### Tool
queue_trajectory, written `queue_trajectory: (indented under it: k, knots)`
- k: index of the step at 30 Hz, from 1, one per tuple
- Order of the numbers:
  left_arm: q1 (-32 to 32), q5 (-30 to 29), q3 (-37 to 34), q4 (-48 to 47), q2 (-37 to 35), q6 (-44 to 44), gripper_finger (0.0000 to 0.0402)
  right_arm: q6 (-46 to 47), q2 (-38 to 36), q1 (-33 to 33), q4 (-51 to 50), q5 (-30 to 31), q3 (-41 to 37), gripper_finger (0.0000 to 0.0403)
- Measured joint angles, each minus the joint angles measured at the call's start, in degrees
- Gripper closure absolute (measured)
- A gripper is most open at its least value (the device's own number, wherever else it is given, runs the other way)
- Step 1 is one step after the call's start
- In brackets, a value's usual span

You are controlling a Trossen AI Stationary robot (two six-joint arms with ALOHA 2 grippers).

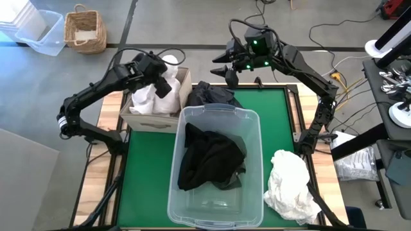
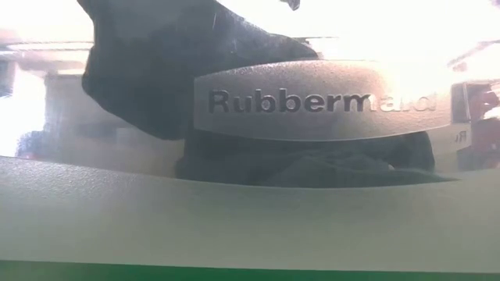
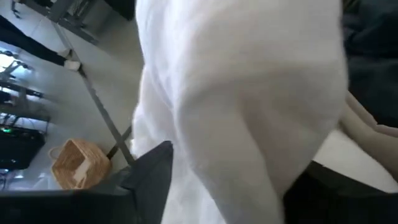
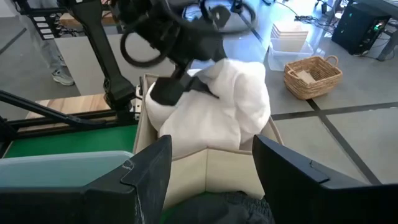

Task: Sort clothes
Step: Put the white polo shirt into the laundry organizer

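Next, my left gripper closes its fingers and presses the cloth down into the box, because the white garment's top bulges up over the beige fabric box's rim.
My left gripper hovers open over the beige fabric box, its fingers on either side of the white garment piled high inside. My right gripper hangs open and empty above the table's far edge. Just below it, a dark garment lies bunched behind the clear tub. A black garment is heaped in the tub. Another white garment lies crumpled on the green mat, near the right corner. The low view is filled by the tub's wall, with dark cloth behind it. My left gripper comes down at a slant onto the top of the white garment's mound. The cloth bulges up between the open fingers and lies against them. The garment rests in the box, not lifted.
A wicker basket and clear bins stand on the floor beyond the far left corner. Cables trail behind the table. The tub takes up the mat's middle. Bare mat shows to its left, below the box.
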Motion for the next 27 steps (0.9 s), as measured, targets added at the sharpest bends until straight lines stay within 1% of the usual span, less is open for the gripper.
queue_trajectory:
  k: [3,7,15,18,20,22,24,27]
  knots:
    - [0.1,0.3,1.4,-0.6,-1.5,0.2,0.0142,0.0,0.0,-0.1,-0.3,0.0,0.0,0.0186]
    - [0.1,2.5,3.3,-2.3,-4.1,1.6,0.0126,-0.6,0.0,-0.1,-0.3,0.0,0.0,0.0186]
    - [0.0,3.8,4.1,-2.2,-9.4,1.6,0.0123,-1.4,0.0,-0.1,-0.3,0.0,-0.4,0.0186]
    - [0.0,5.6,3.2,3.9,-10.9,1.4,0.0126,-1.6,0.0,-0.1,-0.2,0.0,-0.9,0.0186]
    - [0.0,8.9,2.0,6.7,-11.3,2.1,0.0141,-2.1,0.0,-0.1,-0.3,0.0,-1.3,0.0186]
    - [0.0,11.7,0.8,7.9,-10.9,2.5,0.0170,-2.2,0.0,-0.1,-0.2,0.0,-1.8,0.0186]
    - [0.0,12.3,-0.5,8.6,-10.2,2.6,0.0214,-2.2,0.0,-0.1,-0.2,0.0,-2.3,0.0186]
    - [0.0,12.8,-2.8,9.4,-9.3,2.6,0.0305,-2.1,0.0,-0.1,-0.3,0.0,-3.0,0.0186]
